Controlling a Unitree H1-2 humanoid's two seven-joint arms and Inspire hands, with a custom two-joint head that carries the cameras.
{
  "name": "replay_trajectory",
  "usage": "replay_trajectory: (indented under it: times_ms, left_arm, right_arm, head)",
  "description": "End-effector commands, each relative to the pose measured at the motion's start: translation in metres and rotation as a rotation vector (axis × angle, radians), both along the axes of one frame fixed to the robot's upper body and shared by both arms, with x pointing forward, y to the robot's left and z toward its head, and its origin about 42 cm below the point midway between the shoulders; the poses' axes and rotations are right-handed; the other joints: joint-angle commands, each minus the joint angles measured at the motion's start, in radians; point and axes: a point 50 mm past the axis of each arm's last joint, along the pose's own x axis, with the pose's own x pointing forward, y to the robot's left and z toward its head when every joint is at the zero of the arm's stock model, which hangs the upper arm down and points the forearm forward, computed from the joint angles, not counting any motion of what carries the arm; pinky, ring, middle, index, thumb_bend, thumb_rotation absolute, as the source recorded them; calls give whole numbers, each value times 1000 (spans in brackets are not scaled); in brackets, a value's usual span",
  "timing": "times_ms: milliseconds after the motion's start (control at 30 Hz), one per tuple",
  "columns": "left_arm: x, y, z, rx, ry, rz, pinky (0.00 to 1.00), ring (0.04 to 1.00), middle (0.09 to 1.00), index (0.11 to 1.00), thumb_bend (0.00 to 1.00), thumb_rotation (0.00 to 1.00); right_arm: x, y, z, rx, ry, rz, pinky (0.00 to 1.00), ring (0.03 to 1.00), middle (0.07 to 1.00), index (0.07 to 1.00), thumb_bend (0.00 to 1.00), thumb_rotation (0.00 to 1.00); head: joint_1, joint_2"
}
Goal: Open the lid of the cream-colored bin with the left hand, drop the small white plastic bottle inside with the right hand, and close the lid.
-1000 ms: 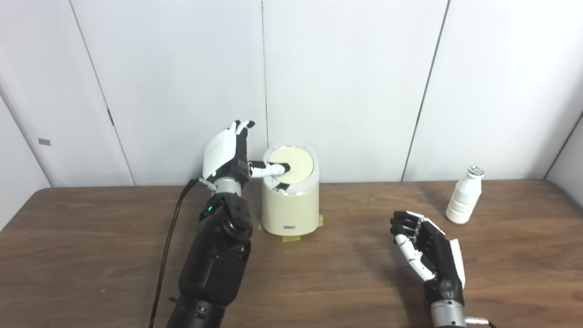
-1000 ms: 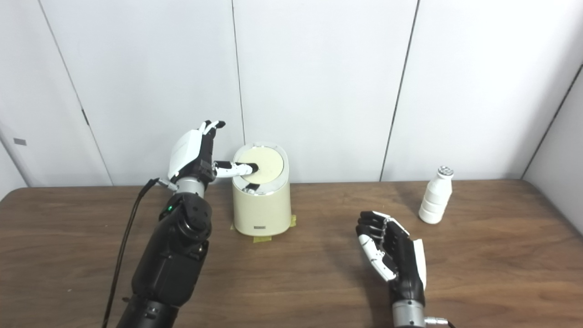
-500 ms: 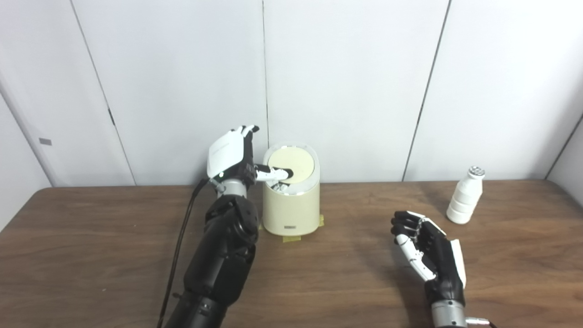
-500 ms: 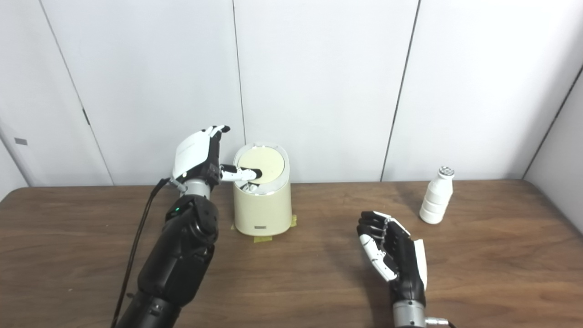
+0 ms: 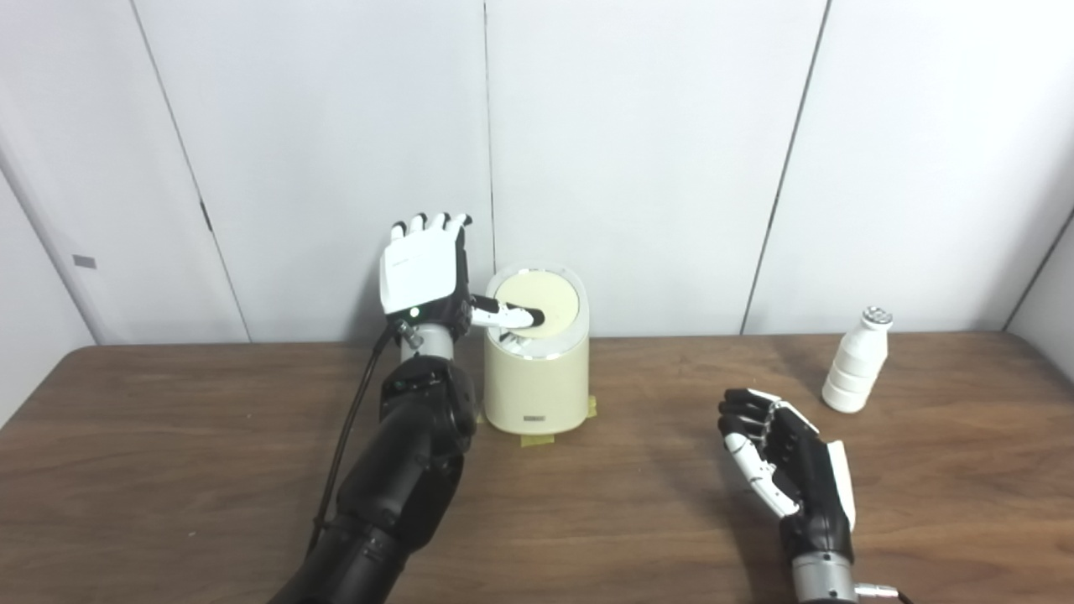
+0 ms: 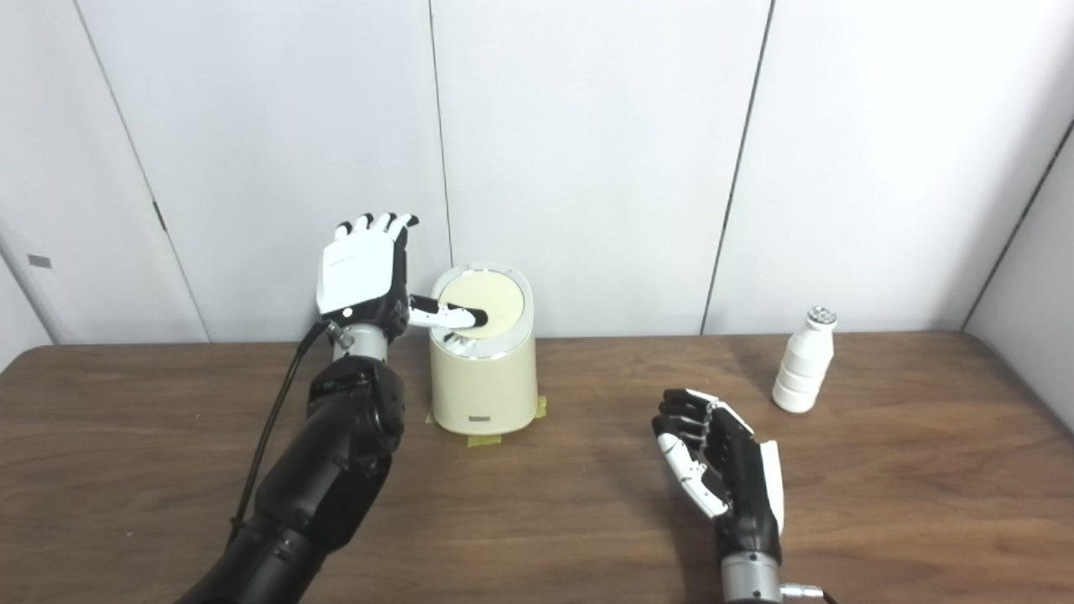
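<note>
The small white plastic bottle point(image 5: 857, 361) is much narrower than the bin's round lid point(image 5: 544, 294), so it will slide upright through the bin's opening when the robot lowers it.
The cream-colored bin point(image 5: 537, 387) stands at the back of the table near the wall, its round lid point(image 5: 544, 302) closed. My left hand point(image 5: 424, 273) is raised just left of the bin, fingers spread upward, and its thumb reaches across and rests against the lid. The small white plastic bottle point(image 5: 856, 361) stands upright at the far right of the table. My right hand point(image 5: 784, 461) is open and empty, palm facing left, hovering low over the table in front of and left of the bottle.
The bin sits on yellow tape point(image 5: 537, 438) stuck to the brown wooden table point(image 5: 168, 470). A black cable point(image 5: 348, 436) hangs from my left wrist. White wall panels point(image 5: 638, 151) stand right behind the bin.
My left hand has turned so its white back faces me and its fingers spread upward, and the forearm has swung right. The thumb stays on the lid. The right hand and bottle have not moved.
</note>
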Motion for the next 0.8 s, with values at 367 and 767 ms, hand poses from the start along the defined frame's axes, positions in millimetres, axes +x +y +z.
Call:
replay_trajectory:
  times_ms: [367, 767]
  left_arm:
    - [-8, 10, 28, -286, 2, -37, 1000, 937, 916, 883, 814, 1000]
    - [-22, 24, 53, -632, -69, -161, 995, 858, 857, 933, 671, 1000]
  right_arm:
    - [3, 11, 2, 10, -13, 17, 531, 615, 641, 635, 246, 521]
    - [4, 11, 1, 18, -3, 15, 525, 611, 636, 627, 246, 531]
  head:
    - [6, -1]
    - [12, -3]
